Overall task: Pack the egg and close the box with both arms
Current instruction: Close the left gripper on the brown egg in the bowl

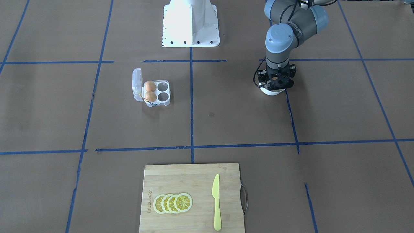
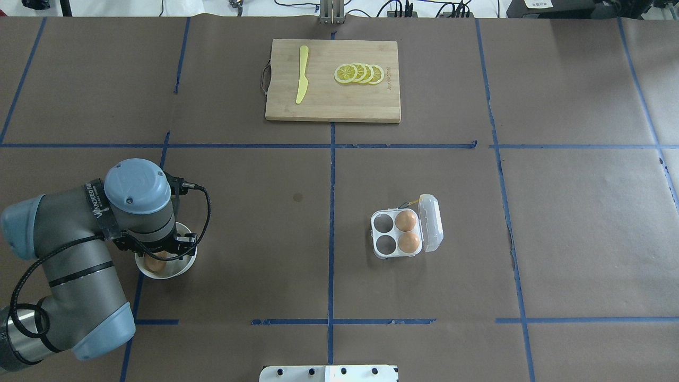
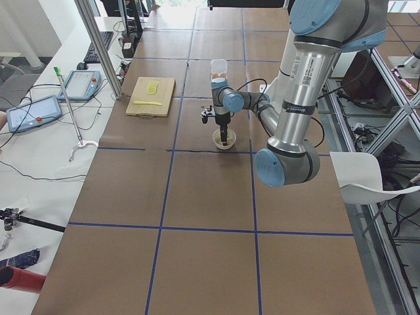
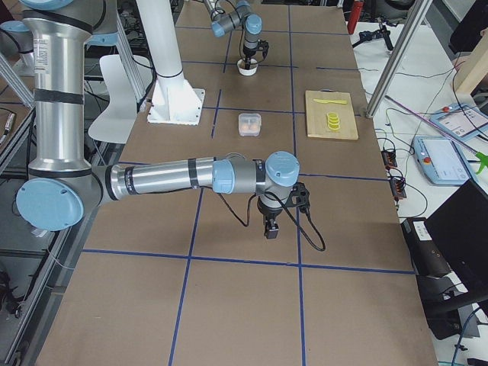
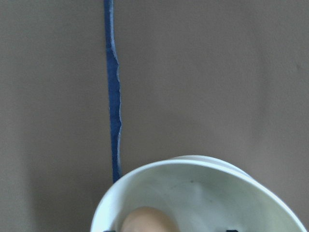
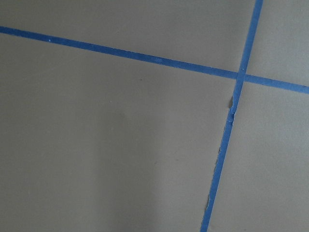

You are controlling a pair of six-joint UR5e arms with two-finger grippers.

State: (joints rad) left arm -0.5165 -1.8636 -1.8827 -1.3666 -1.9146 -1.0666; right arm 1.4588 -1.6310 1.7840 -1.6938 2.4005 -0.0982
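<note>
The white bowl (image 1: 272, 92) should remain behind, empty, when the robot lifts the tan egg, because only clear white inside (image 5: 208, 205) shows beside the egg.
The clear egg box (image 1: 152, 92) lies open with its lid folded to the side, and it also shows in the overhead view (image 2: 406, 233). Two tan eggs (image 2: 407, 231) fill the two cells next to the lid; the other two cells are bare. A third egg (image 2: 155, 263) lies in the white bowl (image 2: 183, 265) and shows in the left wrist view (image 5: 147, 220). My left gripper (image 1: 275, 88) is lowered into the bowl over that egg, jaws apart. My right gripper (image 4: 271, 227) hangs over bare table, far from the box; I cannot tell its state.
A wooden cutting board (image 2: 333, 79) with lemon slices (image 2: 359, 73) and a yellow knife (image 2: 302, 79) lies at the far side. The white pedestal (image 1: 190, 24) stands at the robot's edge. Blue tape lines (image 6: 231, 121) cross the brown table cover.
</note>
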